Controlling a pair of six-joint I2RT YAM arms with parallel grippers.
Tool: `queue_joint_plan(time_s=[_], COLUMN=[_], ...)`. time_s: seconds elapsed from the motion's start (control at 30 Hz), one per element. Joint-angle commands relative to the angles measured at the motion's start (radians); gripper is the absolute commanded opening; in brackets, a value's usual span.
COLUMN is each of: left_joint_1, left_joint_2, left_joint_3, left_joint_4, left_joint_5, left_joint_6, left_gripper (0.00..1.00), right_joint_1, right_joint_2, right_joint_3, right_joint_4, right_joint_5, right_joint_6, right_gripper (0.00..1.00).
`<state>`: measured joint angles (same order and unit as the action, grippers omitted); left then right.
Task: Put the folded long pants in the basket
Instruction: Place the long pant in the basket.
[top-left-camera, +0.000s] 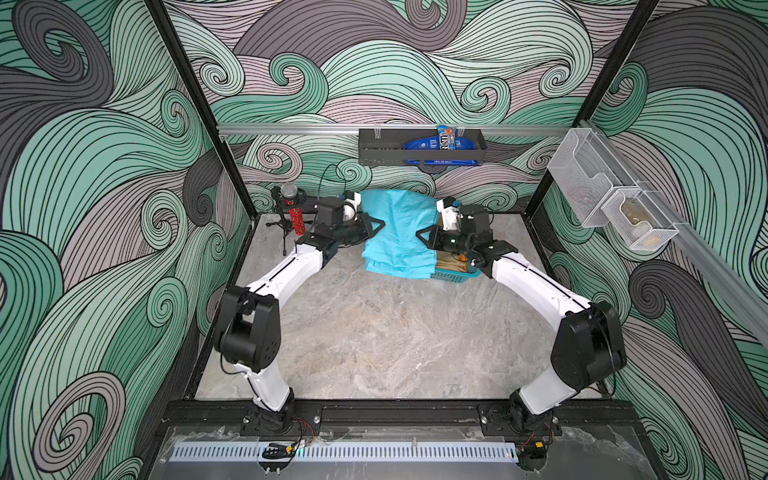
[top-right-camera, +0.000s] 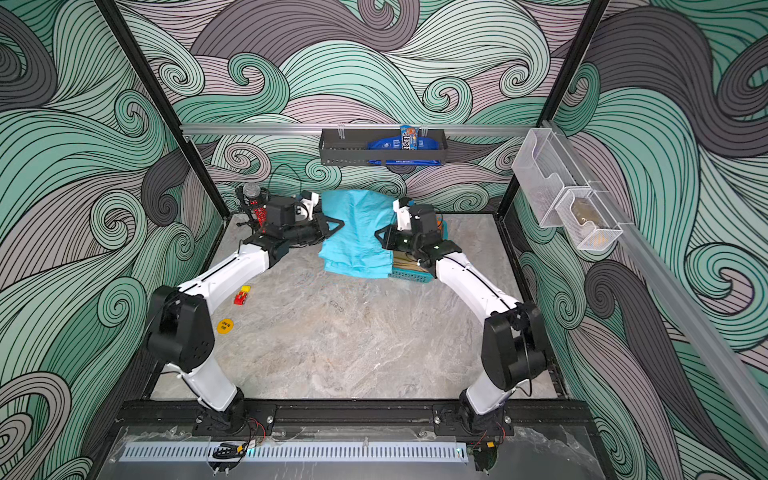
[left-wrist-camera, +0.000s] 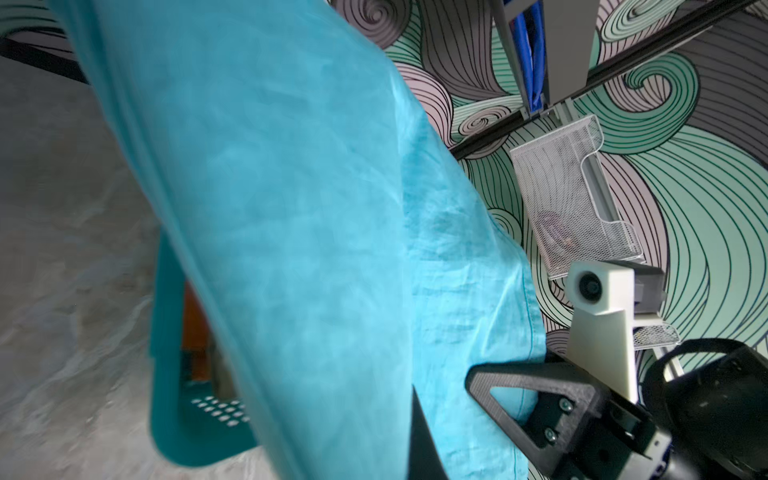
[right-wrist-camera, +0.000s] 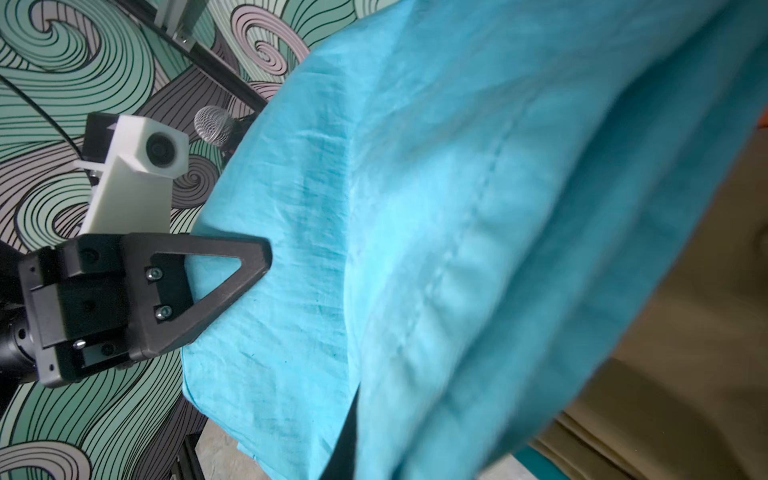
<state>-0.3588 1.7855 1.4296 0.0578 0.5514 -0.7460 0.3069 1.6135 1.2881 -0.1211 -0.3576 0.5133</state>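
The teal blue pants (top-left-camera: 398, 237) are folded and hang between both grippers. My right gripper keeps going over the turquoise basket and next lets go on the tan pants (top-left-camera: 453, 262).
The teal blue folded long pants (top-left-camera: 399, 232) hang lifted between my two grippers, their lower end draped over the left part of the turquoise basket (top-left-camera: 455, 275). My left gripper (top-left-camera: 379, 227) is shut on the cloth's left edge. At the right edge my right gripper (top-left-camera: 420, 236) is shut on it too. Tan pants (top-left-camera: 451, 262) lie inside the basket; a bit of orange cloth (left-wrist-camera: 193, 316) shows in it in the left wrist view. The teal cloth (right-wrist-camera: 457, 208) fills the right wrist view above the tan pants (right-wrist-camera: 685, 374).
A black wall tray (top-left-camera: 374, 156) with blue packets hangs on the back wall. White mesh bins (top-left-camera: 602, 195) are on the right wall. A microphone stand (top-left-camera: 291, 208) is at the back left. A small red-yellow toy (top-right-camera: 242, 294) and a yellow disc (top-right-camera: 225, 325) lie near the left arm.
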Motion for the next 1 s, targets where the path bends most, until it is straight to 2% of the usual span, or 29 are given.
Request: queue_joint_plan(time_s=[0.0, 0.17, 0.33, 0.6, 0.77, 0.97], left_joint_1=[-0.06, -0.102, -0.1, -0.069, -0.069, -0.068], left_joint_2=[0.094, 0.267, 0.339, 0.441, 0.548, 0.643], left_joint_3=[0.135, 0.304, 0.325, 0.278, 0.352, 0.431], left_joint_4=[0.069, 0.071, 0.059, 0.029, -0.095, -0.212], left_joint_5=[0.016, 0.016, -0.044, -0.117, -0.162, -0.184], left_joint_6=[-0.03, -0.062, -0.042, 0.016, 0.118, 0.178], left_gripper=[0.0, 0.0, 0.0, 0.0, 0.0, 0.0], right_joint_1=[-0.083, -0.198, -0.255, -0.276, -0.278, -0.276], right_joint_2=[-0.024, 0.015, 0.104, 0.266, 0.303, 0.324], right_joint_3=[-0.01, -0.037, -0.056, -0.08, -0.086, -0.103], right_joint_4=[-0.015, -0.022, -0.021, -0.019, -0.019, -0.019], right_joint_5=[-0.073, -0.089, -0.094, -0.015, 0.099, 0.206], right_joint_6=[-0.049, -0.089, -0.113, -0.13, -0.144, -0.157], right_gripper=[0.0, 0.0, 0.0, 0.0, 0.0, 0.01])
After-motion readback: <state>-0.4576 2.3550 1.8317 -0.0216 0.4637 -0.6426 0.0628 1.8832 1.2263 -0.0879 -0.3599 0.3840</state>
